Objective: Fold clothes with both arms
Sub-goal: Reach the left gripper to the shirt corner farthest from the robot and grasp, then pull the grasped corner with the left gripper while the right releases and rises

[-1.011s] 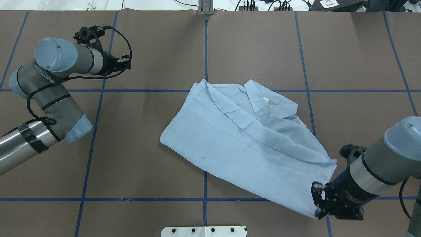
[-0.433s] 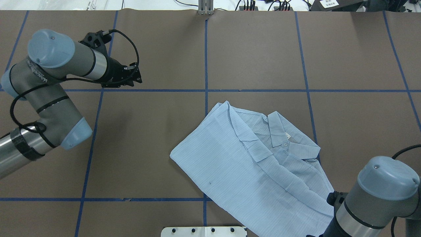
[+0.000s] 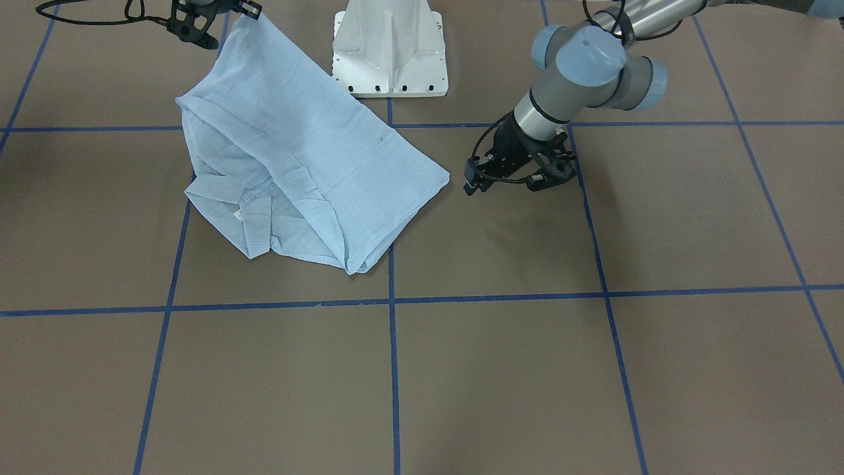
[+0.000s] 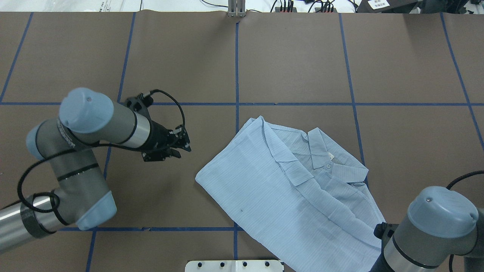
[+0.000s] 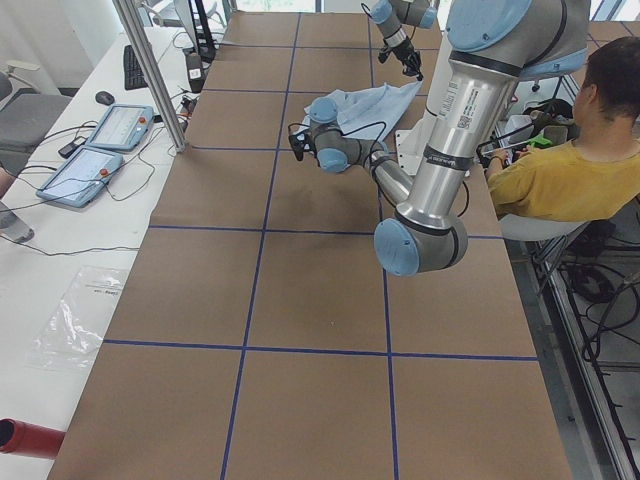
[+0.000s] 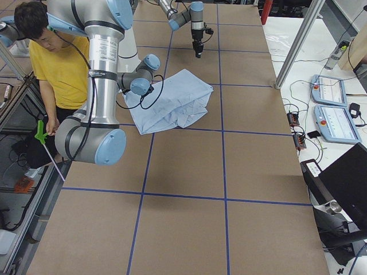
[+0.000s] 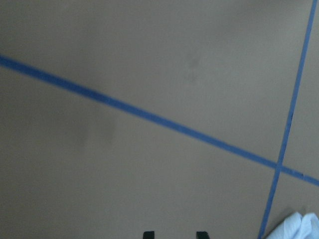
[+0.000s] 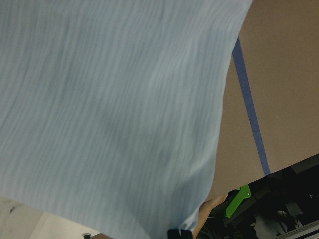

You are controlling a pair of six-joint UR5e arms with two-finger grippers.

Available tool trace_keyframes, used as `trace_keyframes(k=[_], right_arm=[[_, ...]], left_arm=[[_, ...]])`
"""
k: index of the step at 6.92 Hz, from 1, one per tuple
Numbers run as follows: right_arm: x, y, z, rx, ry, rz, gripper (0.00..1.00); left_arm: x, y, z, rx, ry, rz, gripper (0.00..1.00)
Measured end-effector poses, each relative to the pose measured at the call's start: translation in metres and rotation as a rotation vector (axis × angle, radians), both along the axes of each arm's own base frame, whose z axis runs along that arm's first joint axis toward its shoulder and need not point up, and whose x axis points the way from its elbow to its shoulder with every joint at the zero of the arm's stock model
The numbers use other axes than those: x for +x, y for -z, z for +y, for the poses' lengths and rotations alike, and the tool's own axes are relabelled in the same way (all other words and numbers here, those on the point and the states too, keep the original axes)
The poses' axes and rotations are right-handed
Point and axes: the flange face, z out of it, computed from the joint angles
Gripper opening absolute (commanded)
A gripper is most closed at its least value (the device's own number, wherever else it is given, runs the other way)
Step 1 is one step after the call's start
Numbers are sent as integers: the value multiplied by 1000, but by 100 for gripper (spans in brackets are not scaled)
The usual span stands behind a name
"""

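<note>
The shirt [image 3: 356, 170] will swing round still folded when I pull its corner, and its collar will follow, because the light blue striped shirt's folded layers lie flat together [image 3: 302, 199].
The light blue striped shirt [image 4: 295, 196] lies folded on the brown table, collar and white neck label up, and runs toward the near right corner. In the front-facing view the shirt [image 3: 297, 158] has one corner lifted. My right gripper [image 3: 245, 8] is shut on that corner next to the pedestal. It is below the frame in the overhead view. The right wrist view shows cloth [image 8: 114, 109] over much of the frame, with table and floor beside it. My left gripper [image 4: 184, 145] is open and empty, just above the table, a short way left of the shirt's left corner. Its fingertips [image 7: 148, 234] stand apart.
The white pedestal base [image 3: 389, 53] stands at the near table edge beside the lifted corner. Blue tape lines [image 4: 236, 64] grid the table. A metal post [image 4: 236, 9] stands at the far edge. An operator in yellow [image 5: 560, 170] sits behind the robot.
My right gripper has dragged the shirt toward the pedestal and partly out of the overhead frame. My left arm has swung from the far left toward the shirt's left corner.
</note>
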Motion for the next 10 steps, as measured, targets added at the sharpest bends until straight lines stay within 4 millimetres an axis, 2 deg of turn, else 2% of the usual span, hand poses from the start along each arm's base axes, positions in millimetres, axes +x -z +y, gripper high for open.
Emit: trace_keyframes(k=[1, 2, 4, 7, 8, 9, 10], right_arm=[[-1, -1, -1, 7, -6, 3, 0], [-1, -2, -1, 12, -12, 5, 0], [-1, -3, -2, 17, -19, 6, 0], [0, -2, -4, 18, -24, 5, 0], [0, -2, -4, 18, -24, 5, 0], [-1, -3, -4, 18, -24, 6, 0], [-1, -3, -4, 18, -24, 6, 0]], left_arm=[[25, 5, 30, -30, -31, 5, 44], [41, 8, 48, -35, -46, 6, 44], [51, 7, 57, -31, -52, 0, 44], [64, -2, 53, -29, -44, -23, 44], [70, -7, 51, -26, -32, -36, 39], [73, -11, 49, -26, -27, -43, 0], [74, -12, 48, -25, -25, -46, 0]])
